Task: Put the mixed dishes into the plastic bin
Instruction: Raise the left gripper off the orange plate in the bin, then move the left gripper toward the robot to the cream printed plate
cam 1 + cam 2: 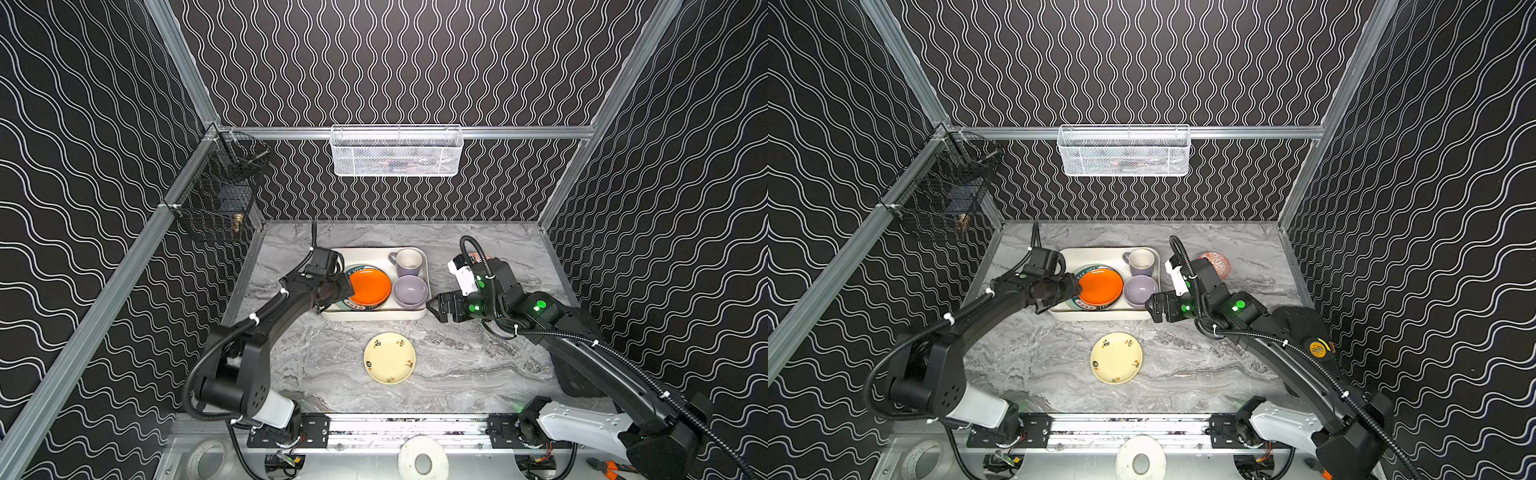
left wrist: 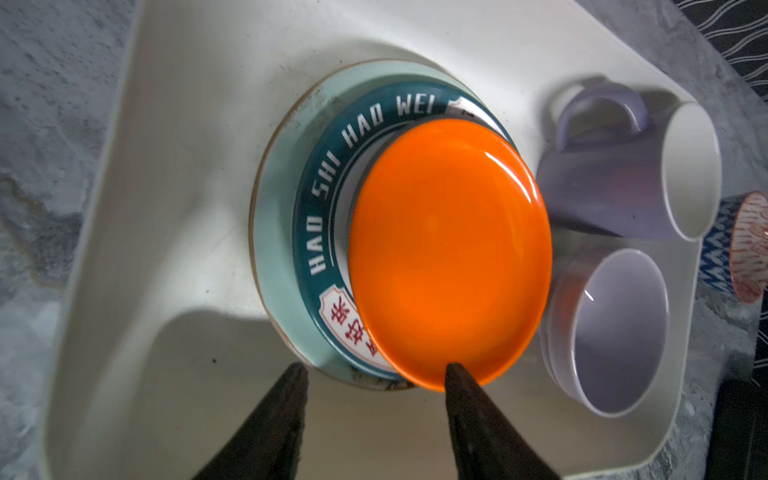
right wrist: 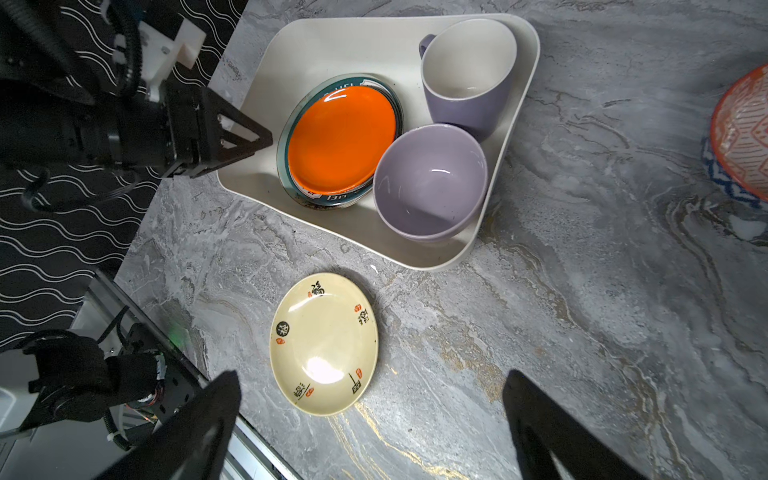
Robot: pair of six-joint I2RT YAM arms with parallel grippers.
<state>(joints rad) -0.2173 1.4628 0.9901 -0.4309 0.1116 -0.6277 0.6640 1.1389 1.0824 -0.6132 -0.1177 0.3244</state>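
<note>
The cream plate (image 1: 390, 357) is clear of the plastic bin, so the robot's left gripper should keep going with open fingers to the cream plate's rim (image 1: 367, 359) and close across it.
The cream-white plastic bin (image 1: 374, 316) sits mid-table and holds an orange plate (image 1: 370, 286) stacked on a green-rimmed lettered plate (image 2: 320, 199) and a mint plate (image 2: 270, 232). A lavender mug (image 1: 409, 262) and a lavender bowl (image 1: 410, 291) stand beside the stack. My left gripper (image 2: 376, 368) hovers open at the orange plate's near edge, holding nothing. A cream plate (image 1: 389, 357) lies on the table in front of the bin. My right gripper (image 3: 372, 374) is wide open and empty, right of the bin. An orange-patterned bowl (image 1: 1217, 264) stands behind the right arm.
A white wire-mesh basket (image 1: 397, 151) hangs on the back wall and a black wire basket (image 1: 216, 199) on the left wall. A tape roll (image 1: 422, 461) and orange-handled pliers (image 1: 611, 467) lie beyond the table's front rail.
</note>
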